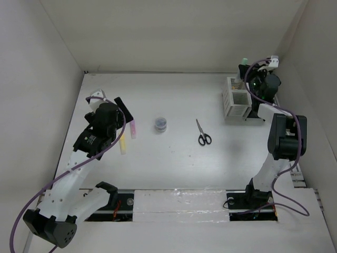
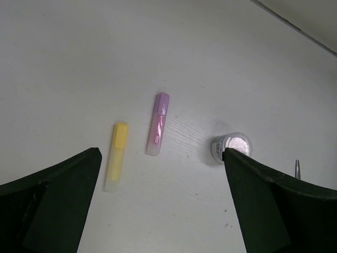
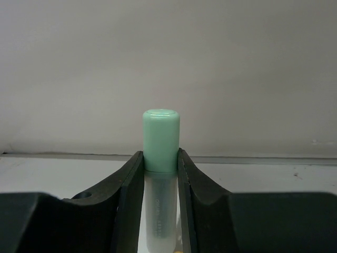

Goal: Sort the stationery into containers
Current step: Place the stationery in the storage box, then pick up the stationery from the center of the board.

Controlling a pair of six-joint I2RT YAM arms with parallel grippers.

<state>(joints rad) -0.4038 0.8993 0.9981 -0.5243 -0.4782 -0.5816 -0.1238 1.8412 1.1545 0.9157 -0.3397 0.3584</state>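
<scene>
I should go on moving my right gripper toward the white slatted container's open back section (image 1: 236, 84), with the green highlighter (image 1: 245, 61) upright over it, before I let the highlighter go there.
My right gripper (image 3: 160, 155) is shut on a green highlighter (image 3: 161, 139), held upright with its cap above the fingertips. In the top view this gripper (image 1: 246, 71) hangs over the back of the white slatted container (image 1: 238, 100), and the green cap (image 1: 245, 60) shows above it. My left gripper (image 2: 161, 153) is open above the table, with nothing between its fingers. Below it lie a yellow highlighter (image 2: 117, 155), a purple highlighter (image 2: 158, 130) and a small round tub (image 2: 233, 146). The black-handled scissors (image 1: 202, 134) lie mid-table.
A dark box edge (image 1: 256, 114) shows just right of the white container, mostly hidden by the right arm. White walls close in the table at the back and on both sides. The scissors' tip (image 2: 297, 169) shows by the left gripper's right finger.
</scene>
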